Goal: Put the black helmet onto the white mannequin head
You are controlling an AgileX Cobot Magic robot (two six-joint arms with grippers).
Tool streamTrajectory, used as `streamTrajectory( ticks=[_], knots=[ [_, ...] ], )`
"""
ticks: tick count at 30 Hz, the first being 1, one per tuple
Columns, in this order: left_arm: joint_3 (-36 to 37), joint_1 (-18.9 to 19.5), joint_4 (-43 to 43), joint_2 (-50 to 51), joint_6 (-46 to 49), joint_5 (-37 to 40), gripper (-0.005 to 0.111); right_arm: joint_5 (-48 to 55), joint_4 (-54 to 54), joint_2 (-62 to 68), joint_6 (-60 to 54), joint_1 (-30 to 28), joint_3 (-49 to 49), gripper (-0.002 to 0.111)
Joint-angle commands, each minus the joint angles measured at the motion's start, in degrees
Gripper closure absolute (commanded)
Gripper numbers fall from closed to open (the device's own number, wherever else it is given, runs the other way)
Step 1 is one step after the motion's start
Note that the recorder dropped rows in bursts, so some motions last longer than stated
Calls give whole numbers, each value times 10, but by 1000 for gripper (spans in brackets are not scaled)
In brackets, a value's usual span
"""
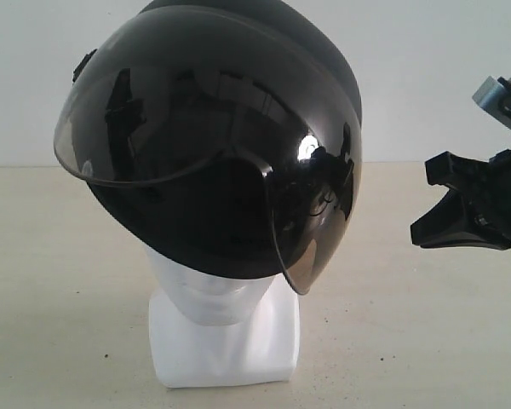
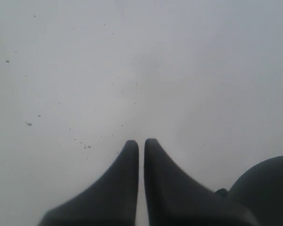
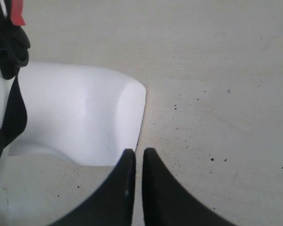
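The black helmet sits tilted low over the mannequin's face, so the robot's left gripper should go to the helmet's side and lift the helmet together with the right gripper.
The black helmet sits on the white mannequin head, tilted, its smoky visor hanging over the face. Only the chin, neck and block base show below it. My right gripper hovers to the right of the helmet, apart from it. In the right wrist view its fingers are shut and empty, pointing at the white base; a black chin strap with a red tab hangs beside it. My left gripper is shut on nothing, facing the bare white wall, and is outside the exterior view.
The pale speckled table spreads around the base, with a plain white wall behind. A dark rounded shape fills one corner of the left wrist view; I cannot tell what it is.
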Motion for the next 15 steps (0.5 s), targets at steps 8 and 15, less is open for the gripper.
streamTrajectory(
  ticks=[8, 15],
  knots=[
    [1, 0, -1, -1, 101, 6, 102, -21, 2, -1, -6, -1, 2, 102],
    [3, 0, -1, -1, 83, 47, 102, -21, 2, -1, -6, -1, 2, 102]
  ],
)
